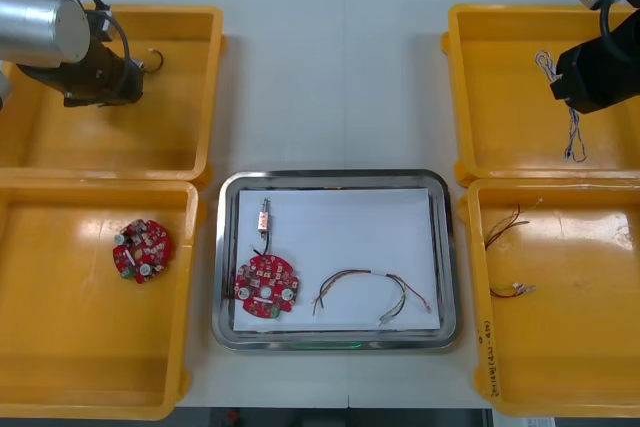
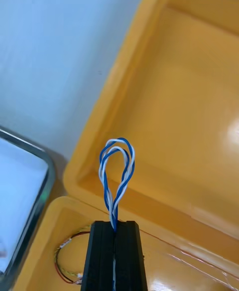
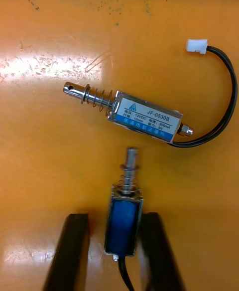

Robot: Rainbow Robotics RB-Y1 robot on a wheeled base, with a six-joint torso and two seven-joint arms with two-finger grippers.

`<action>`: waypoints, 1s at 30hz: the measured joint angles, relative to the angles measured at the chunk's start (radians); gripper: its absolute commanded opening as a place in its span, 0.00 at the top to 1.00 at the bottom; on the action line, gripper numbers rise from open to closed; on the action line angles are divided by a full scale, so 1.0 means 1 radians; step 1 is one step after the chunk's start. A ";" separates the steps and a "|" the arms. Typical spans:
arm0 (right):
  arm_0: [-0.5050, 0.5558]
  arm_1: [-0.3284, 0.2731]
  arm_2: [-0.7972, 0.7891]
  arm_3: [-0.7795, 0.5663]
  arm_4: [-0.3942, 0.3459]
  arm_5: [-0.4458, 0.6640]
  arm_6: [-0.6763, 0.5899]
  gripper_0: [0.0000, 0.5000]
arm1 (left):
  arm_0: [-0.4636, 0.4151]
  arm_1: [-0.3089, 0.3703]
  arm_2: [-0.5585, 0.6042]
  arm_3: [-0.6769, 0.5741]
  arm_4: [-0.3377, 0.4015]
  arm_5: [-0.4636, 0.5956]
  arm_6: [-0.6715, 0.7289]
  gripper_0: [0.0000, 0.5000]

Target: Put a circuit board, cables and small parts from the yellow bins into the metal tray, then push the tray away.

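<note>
The small metal part (image 3: 124, 219) will drag its lead along behind it when I lift the part, because the black lead (image 3: 125, 274) is joined to the end of the part's blue body.
My right gripper (image 2: 115, 225) is shut on a twisted blue and white cable (image 2: 117, 179), whose loop sticks out past the fingertips. It hangs over the far right yellow bin (image 1: 470, 97), where the cable (image 1: 572, 132) dangles below the gripper (image 1: 572, 87). My left gripper (image 3: 115, 217) is open low in the far left yellow bin (image 1: 190, 97), its fingers either side of a small metal part (image 3: 124, 221) with a blue body. A second small metal part (image 3: 134, 114) with a black lead lies just beyond. The metal tray (image 1: 445, 247) holds a red circuit board (image 1: 267, 285), a small metal part (image 1: 264, 219) and a red and yellow cable (image 1: 370, 292).
Another red circuit board (image 1: 141, 249) lies in the near left yellow bin (image 1: 60, 367). The near right yellow bin (image 1: 590, 367) holds thin cables (image 1: 505, 227), which I also see as a cable (image 2: 64, 263) beside my right fingers. The tray's corner (image 2: 35, 186) is close by.
</note>
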 measured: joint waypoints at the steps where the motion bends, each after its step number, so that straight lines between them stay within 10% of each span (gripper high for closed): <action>1: 0.000 0.000 0.003 -0.015 -0.014 0.000 0.000 1.00 | 0.000 0.000 0.000 0.000 0.001 0.000 0.000 1.00; 30: -0.022 0.008 0.541 -0.296 -0.044 0.000 0.068 1.00 | 0.002 0.015 0.005 -0.087 0.020 0.133 0.000 1.00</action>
